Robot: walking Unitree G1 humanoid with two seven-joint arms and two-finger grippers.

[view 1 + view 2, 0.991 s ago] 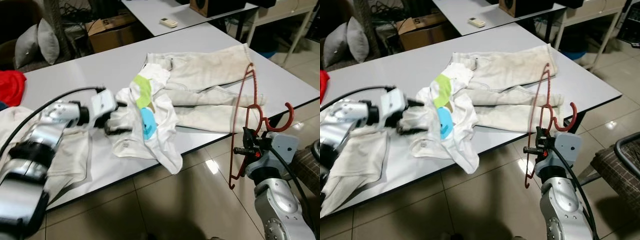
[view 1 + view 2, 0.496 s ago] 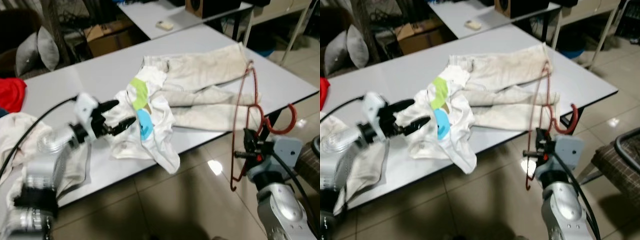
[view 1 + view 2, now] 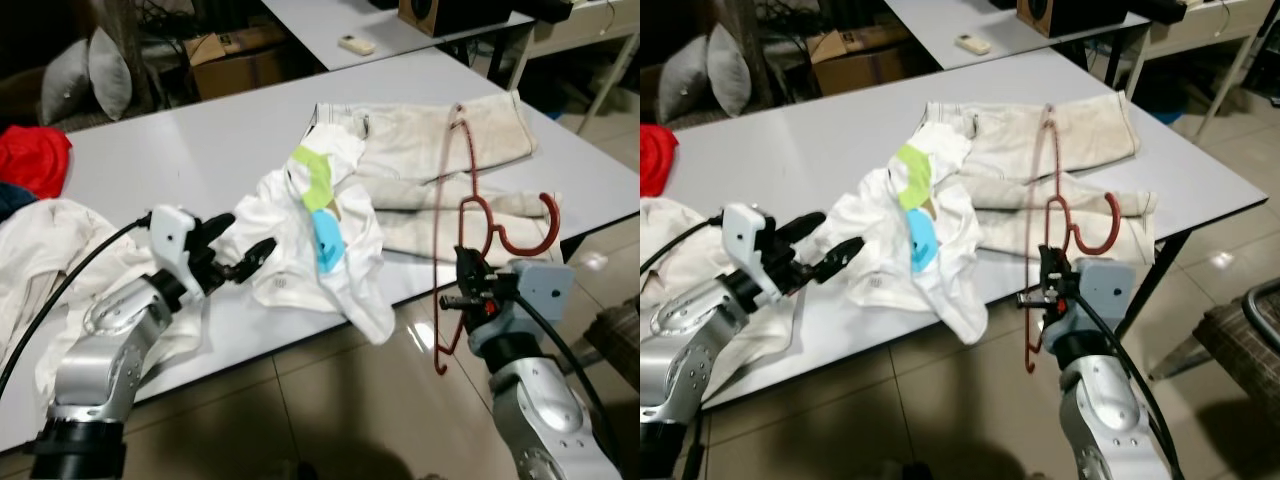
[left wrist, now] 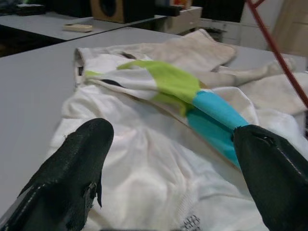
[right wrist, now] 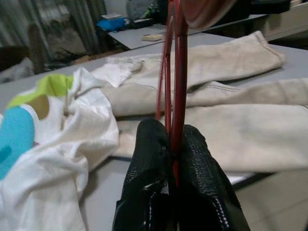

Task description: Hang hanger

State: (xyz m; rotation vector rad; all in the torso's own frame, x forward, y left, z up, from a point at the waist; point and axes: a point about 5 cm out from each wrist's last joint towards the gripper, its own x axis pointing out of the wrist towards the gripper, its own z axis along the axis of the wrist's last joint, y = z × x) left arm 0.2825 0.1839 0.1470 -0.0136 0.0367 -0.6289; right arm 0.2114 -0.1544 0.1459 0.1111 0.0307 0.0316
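Note:
The white shirt (image 3: 285,245) should come away freely when the robot lifts it and leave the beige trousers lying, because its crumpled end (image 3: 338,147) just rests over the trousers' waist.
A red wire hanger (image 3: 449,232) stands upright at the table's front edge, in front of the beige trousers (image 3: 440,150). Its hook (image 3: 522,224) points to the right. My right gripper (image 3: 463,292) is shut on its lower wire, and the right wrist view has the two fingers (image 5: 149,159) pressed around the red hanger wire (image 5: 179,72). A crumpled white shirt (image 3: 320,230) with green and blue patches lies mid-table, one end drooping over the edge. My left gripper (image 3: 246,258) is open just left of it, fingers (image 4: 72,168) spread before the shirt (image 4: 159,159), holding nothing.
The grey table (image 3: 180,150) also carries a white garment (image 3: 40,250) and a red cloth (image 3: 35,160) at its left end. Behind it are grey cushions (image 3: 90,70), a cardboard box (image 3: 240,60) and a second table with a remote (image 3: 353,43). A chair (image 3: 1250,320) stands at right.
The left gripper stayed open and now sits slightly back from the white shirt. The right gripper carried the hanger leftward, closer to the table. The camera shifted too.

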